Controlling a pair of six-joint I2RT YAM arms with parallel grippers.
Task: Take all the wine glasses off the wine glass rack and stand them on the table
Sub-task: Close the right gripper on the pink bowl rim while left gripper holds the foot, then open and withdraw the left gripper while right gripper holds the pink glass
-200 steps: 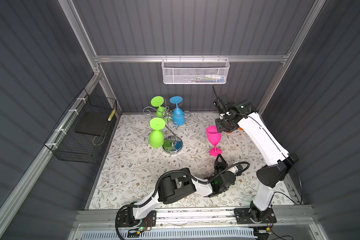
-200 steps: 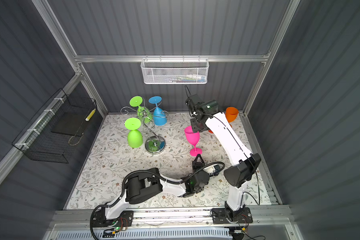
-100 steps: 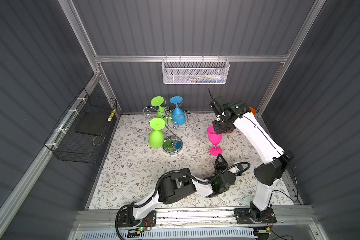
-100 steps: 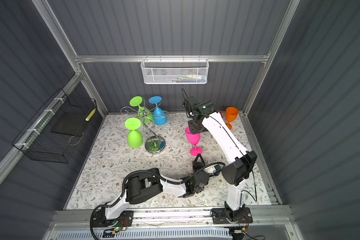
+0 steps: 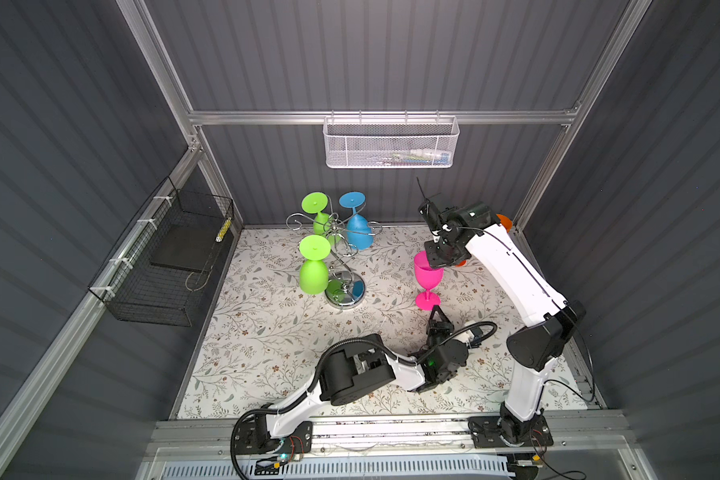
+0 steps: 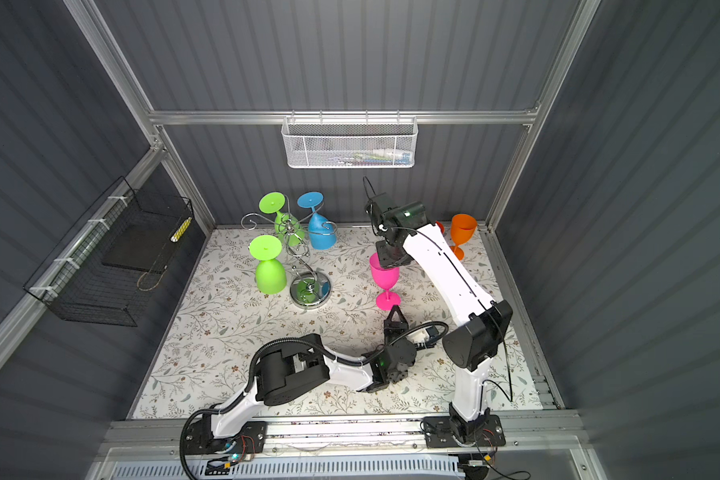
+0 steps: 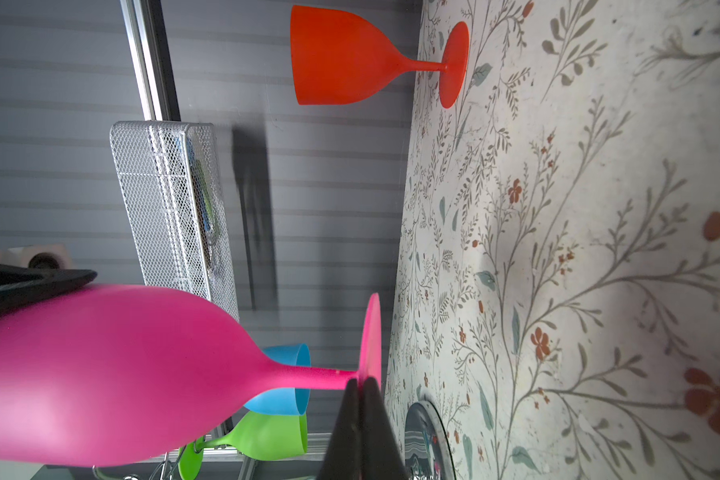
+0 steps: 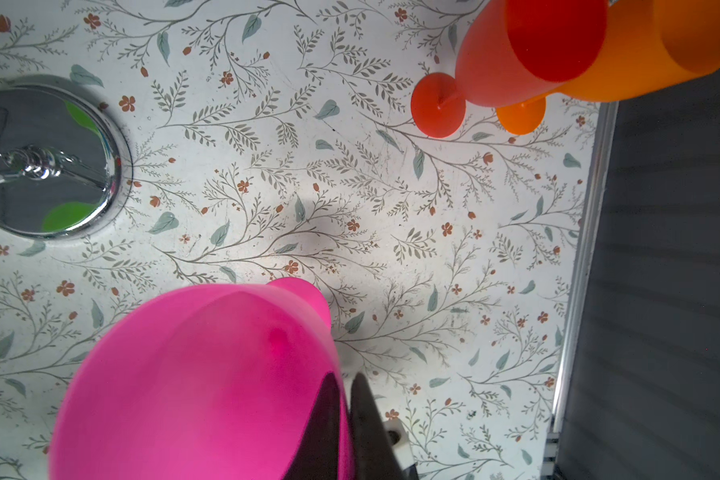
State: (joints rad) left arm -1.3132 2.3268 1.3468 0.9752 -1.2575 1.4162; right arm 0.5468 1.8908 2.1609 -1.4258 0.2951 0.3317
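Note:
The robot's left gripper is pinching the pink glass's foot [image 5: 427,301], so it should open and move away before the right gripper carries the glass beside the red glass.
The chrome wine glass rack [image 5: 345,253] [image 6: 304,257] stands at the back left, with two green glasses [image 5: 314,270] and a blue one [image 5: 358,232] hanging upside down on its arms. A pink wine glass [image 5: 427,272] [image 6: 385,276] is held upright above the floral table to the rack's right. My right gripper [image 5: 433,259] [image 8: 346,380] is shut on its rim, one finger inside the bowl and one outside. The left gripper [image 5: 435,311] [image 7: 360,382] is above the table, shut on the pink glass at its foot [image 7: 371,332].
A red glass [image 8: 533,50] and an orange glass [image 6: 462,230] stand in the back right corner. A white mesh basket [image 5: 391,143] hangs on the back wall, a black wire basket [image 5: 163,257] on the left wall. Aluminium rails edge the table.
My right gripper has moved down a little at the pink glass's rim and shut on it. The left arm has moved slightly, pushing the pink foot a little to the left.

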